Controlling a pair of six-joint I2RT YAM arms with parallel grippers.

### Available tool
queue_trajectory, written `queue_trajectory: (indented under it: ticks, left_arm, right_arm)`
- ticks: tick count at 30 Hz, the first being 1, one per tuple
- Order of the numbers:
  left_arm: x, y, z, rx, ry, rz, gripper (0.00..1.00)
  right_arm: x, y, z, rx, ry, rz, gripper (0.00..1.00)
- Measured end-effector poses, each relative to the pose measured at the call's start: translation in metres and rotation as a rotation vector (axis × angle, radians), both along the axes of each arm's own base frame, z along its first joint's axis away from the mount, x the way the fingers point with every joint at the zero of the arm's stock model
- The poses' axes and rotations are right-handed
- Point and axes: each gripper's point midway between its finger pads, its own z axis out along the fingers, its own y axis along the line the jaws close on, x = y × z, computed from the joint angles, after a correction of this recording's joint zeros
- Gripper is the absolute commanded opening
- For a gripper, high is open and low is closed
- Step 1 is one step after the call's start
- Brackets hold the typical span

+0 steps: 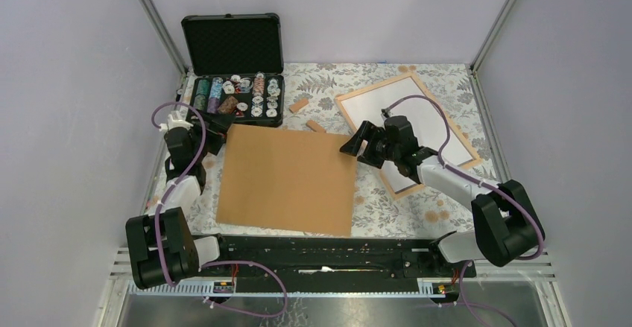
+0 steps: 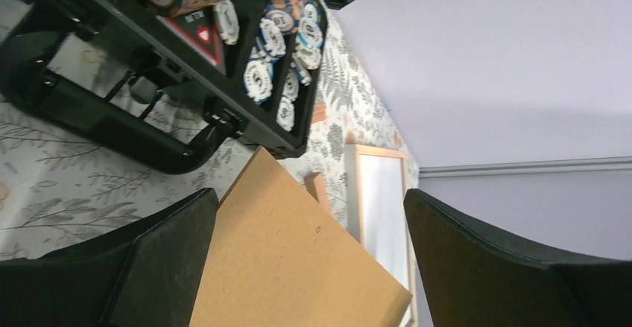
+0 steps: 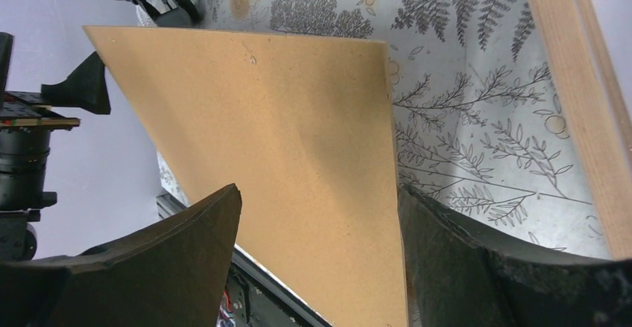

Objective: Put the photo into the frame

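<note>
My right gripper and my left gripper need to turn the board over before framing, because the brown backing board's plain side (image 1: 289, 182) is up. They should first raise its far corners (image 1: 350, 137) and then flip it.
The pale wooden frame (image 1: 370, 89) lies at the back right. A plain white sheet (image 1: 406, 122) fills it, probably the photo's white back; no dark picture shows. The brown backing board (image 1: 287, 178) is tilted mid-table, its far edge raised. My right gripper (image 1: 356, 147) is open but holds up the board's far right corner, pressing the board against my left gripper. In the right wrist view its fingers (image 3: 477, 267) stand either side of the board's edge (image 3: 298, 133), with a frame strip (image 3: 574, 81) on the right. My left gripper (image 1: 216, 122) is open and holds up the board's far left corner, pressing the board against my right gripper. The left wrist view shows the board (image 2: 298, 267) and the frame (image 2: 376, 200) beyond.
An open black case (image 1: 232, 44) with several poker chips stands at the back left, close to my left gripper. Two small wooden blocks (image 1: 299, 106) (image 1: 316, 126) lie between the case and the frame. The arms' black rail (image 1: 320, 256) runs along the near edge.
</note>
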Motion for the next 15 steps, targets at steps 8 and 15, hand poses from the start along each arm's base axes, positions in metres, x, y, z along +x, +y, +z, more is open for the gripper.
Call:
queue_trajectory:
  ticks: [8,15]
  left_arm:
    - [0.023,-0.014,0.051,-0.048,-0.123,-0.034,0.99]
    - [0.037,-0.016,0.108,-0.038,-0.257,-0.049,0.99]
  right_arm:
    - [0.026,-0.007,0.030,-0.079,-0.091,-0.026,0.84]
    - [0.059,-0.009,0.090,-0.120,-0.252,-0.051,0.85]
